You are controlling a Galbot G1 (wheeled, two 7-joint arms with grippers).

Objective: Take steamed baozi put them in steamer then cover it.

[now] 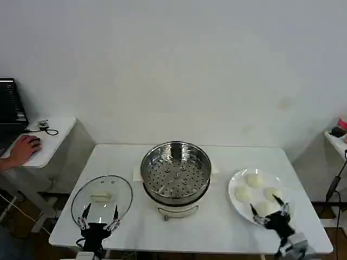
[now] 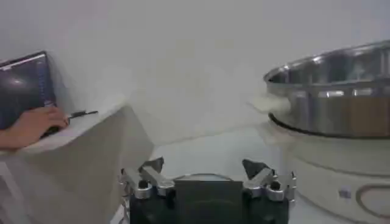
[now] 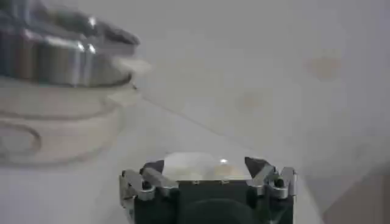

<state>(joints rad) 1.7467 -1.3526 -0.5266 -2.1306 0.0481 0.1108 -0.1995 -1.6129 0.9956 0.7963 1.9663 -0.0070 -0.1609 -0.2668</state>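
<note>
The farthest baozi [image 1: 253, 180] will come away by itself when I lift it and its neighbours will stay in place, because white plate shows in the gap [image 1: 256, 194] between the buns.
Several cream-white steamed baozi [image 1: 254, 180] lie on a white plate [image 1: 234, 189] at the table's right. My right gripper [image 1: 269, 211] stands open at the plate's near edge, its fingers either side of the nearest bun [image 3: 194, 165]. The shiny steel steamer [image 1: 175, 172] with its perforated tray sits mid-table on a white base and holds no buns. Its glass lid [image 1: 102, 196] lies flat at the left. My left gripper [image 1: 98, 218] hovers open at the lid's near edge, and the steamer [image 2: 332, 97] rises beside it in the left wrist view.
A side desk [image 1: 46, 138] stands to the left, where a person's hand [image 1: 21, 149] rests on a mouse. White handles stick out from the steamer's sides. Bare tabletop [image 1: 217, 222] runs along the front between the lid and the plate.
</note>
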